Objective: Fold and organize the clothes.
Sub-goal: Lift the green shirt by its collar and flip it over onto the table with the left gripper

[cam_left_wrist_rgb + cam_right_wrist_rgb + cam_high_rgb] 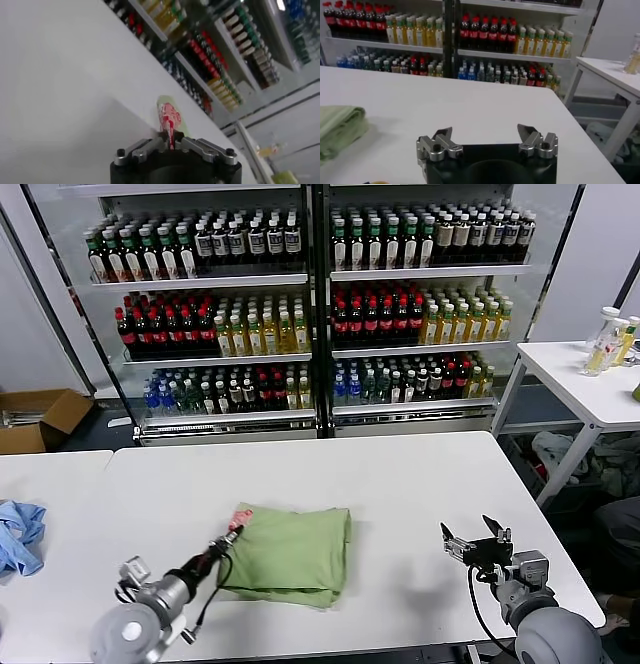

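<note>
The shirt lies plain side up (pixel 296 552) and its print is underneath. My left gripper should swing the shirt's printed edge (pixel 241 517) across and flip the shirt face up.
A pale green shirt (pixel 292 554) lies folded into a rough rectangle on the white table (pixel 400 484), near its front edge. My left gripper (pixel 231 534) is shut on the shirt's left edge, at the red-and-white printed part (pixel 240 518). In the left wrist view the jaws are closed on that printed fabric (pixel 169 120). My right gripper (pixel 476 542) is open and empty, low over the table to the right of the shirt. The right wrist view shows its fingers (pixel 442 137) spread wide and the shirt (pixel 337 127) off to one side.
A crumpled blue cloth (pixel 20 534) lies on the adjoining table at far left. Glass-door coolers full of bottles (pixel 320 304) stand behind. A second white table (pixel 590 374) with bottles is at the back right. A cardboard box (pixel 35 419) sits on the floor at left.
</note>
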